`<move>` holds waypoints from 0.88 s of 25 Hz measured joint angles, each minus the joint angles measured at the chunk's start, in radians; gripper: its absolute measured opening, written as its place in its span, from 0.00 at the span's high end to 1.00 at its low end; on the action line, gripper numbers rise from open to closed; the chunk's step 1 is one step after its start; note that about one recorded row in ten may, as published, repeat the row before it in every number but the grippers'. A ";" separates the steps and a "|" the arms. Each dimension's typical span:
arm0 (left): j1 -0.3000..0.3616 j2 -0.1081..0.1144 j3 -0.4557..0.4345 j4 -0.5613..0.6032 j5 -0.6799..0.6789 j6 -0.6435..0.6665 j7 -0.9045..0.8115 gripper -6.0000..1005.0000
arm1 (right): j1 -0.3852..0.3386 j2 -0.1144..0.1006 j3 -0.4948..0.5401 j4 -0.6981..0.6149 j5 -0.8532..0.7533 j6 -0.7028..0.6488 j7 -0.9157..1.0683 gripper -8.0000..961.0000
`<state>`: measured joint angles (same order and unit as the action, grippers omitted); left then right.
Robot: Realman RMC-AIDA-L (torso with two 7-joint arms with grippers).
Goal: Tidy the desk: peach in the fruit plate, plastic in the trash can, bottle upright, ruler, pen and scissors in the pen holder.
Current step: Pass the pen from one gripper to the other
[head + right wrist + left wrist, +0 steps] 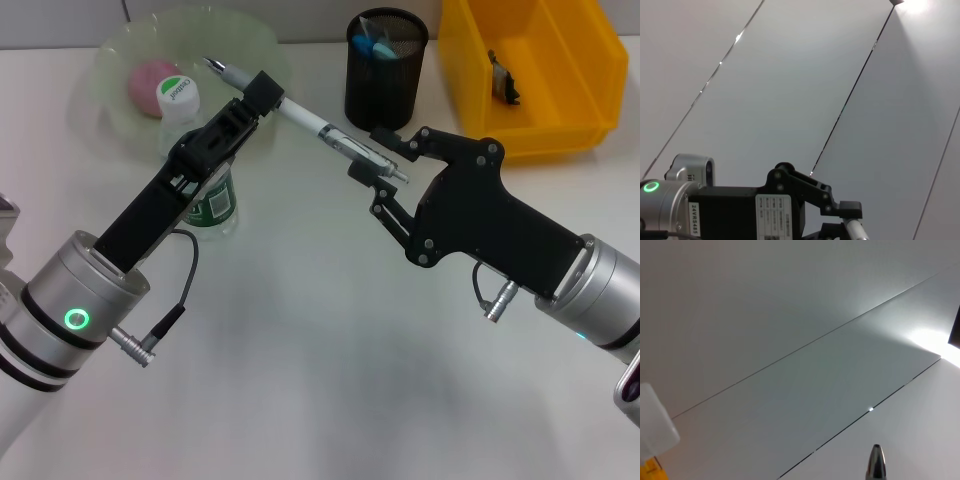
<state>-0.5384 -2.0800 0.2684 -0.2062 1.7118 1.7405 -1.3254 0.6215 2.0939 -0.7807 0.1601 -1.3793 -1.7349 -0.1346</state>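
Note:
The robot's left gripper is holding the pen near its tip (pixel 236 76), so the right gripper should take the clip end (pixel 372 157) and lower the pen into the pen holder tip first.
My left gripper (pixel 262 92) is raised over the desk (pixel 300 380), shut on a white pen (pixel 305 120) near its tip. My right gripper (pixel 372 153) stands open with one finger on each side of the pen's clip end. The pen's tip (pixel 875 464) shows in the left wrist view. The pink peach (pixel 150 76) lies in the fruit plate (pixel 250 40). Upright just in front of that plate stands the bottle (pixel 180 100). The pen holder (pixel 387 75) holds the blue scissors (pixel 378 45). A small piece of plastic (pixel 503 78) lies in the trash can (pixel 570 120). The ruler is hidden.
The plate, pen holder and trash can line the far edge of the desk. Both arms cross the middle of the desk, the left one partly covering the bottle. The right wrist view shows my left arm (pixel 730 212) against a pale panelled wall.

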 joint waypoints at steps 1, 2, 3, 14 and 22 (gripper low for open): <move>-0.001 0.000 0.000 -0.001 0.000 0.000 0.000 0.82 | 0.000 0.000 0.000 0.001 0.000 0.000 0.000 0.69; -0.002 0.000 0.000 -0.001 0.000 0.000 0.000 0.82 | 0.000 0.000 0.000 0.004 0.000 0.000 0.000 0.69; -0.002 0.000 0.000 -0.001 0.000 0.000 0.000 0.82 | 0.000 0.000 0.000 0.005 0.000 0.001 0.000 0.69; -0.012 0.000 0.001 -0.003 0.001 -0.001 0.011 0.81 | -0.003 0.000 0.000 0.012 0.000 -0.001 -0.001 0.85; -0.009 0.000 -0.001 0.000 0.001 0.000 0.013 0.73 | -0.003 0.000 0.000 0.012 0.000 -0.003 -0.001 0.85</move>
<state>-0.5474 -2.0801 0.2671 -0.2061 1.7126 1.7404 -1.3125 0.6181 2.0938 -0.7807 0.1718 -1.3789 -1.7381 -0.1352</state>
